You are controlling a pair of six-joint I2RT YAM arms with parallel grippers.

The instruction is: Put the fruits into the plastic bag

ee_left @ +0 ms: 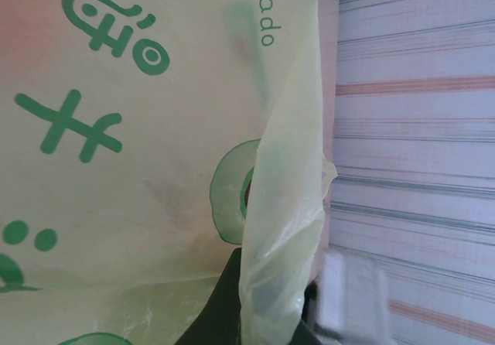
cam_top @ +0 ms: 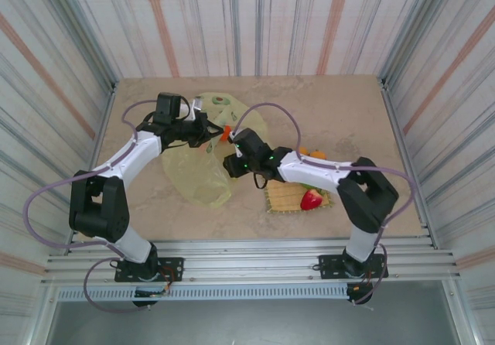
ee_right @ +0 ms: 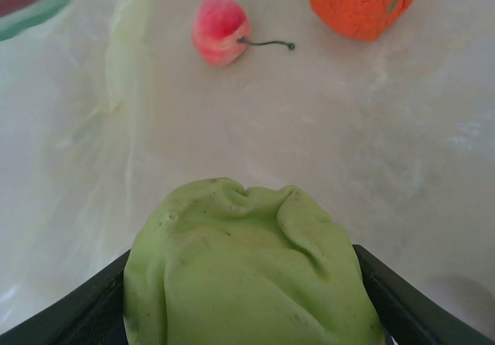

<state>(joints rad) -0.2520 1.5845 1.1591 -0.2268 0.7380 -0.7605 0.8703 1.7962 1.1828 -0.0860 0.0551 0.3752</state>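
The left gripper is holding the bag's edge (ee_left: 285, 225) up, so the robot's right gripper should keep going into the bag and let go of the green fruit next to the pinkish fruit (ee_right: 220, 31).
The plastic bag (cam_top: 203, 171) lies yellow-green and translucent on the table left of centre, and its green print fills the left wrist view (ee_left: 139, 167). My left gripper (cam_top: 201, 131) is shut on a fold of the bag's edge (ee_left: 282, 283) at its far side. My right gripper (cam_top: 230, 165) hovers at the bag's right edge, shut on a dented green fruit (ee_right: 247, 275). Ahead of it inside the open bag lie a small pinkish fruit with a stem (ee_right: 220, 32) and an orange (ee_right: 363, 1), and the bag's edge (ee_right: 116, 90) shows at the left. The orange (cam_top: 227, 134) sits between the two grippers.
A woven straw mat (cam_top: 288, 198) lies right of the bag, with a red strawberry (cam_top: 312, 199) on it and two oranges (cam_top: 311, 154) just behind the right arm. Striped walls enclose the table on three sides.
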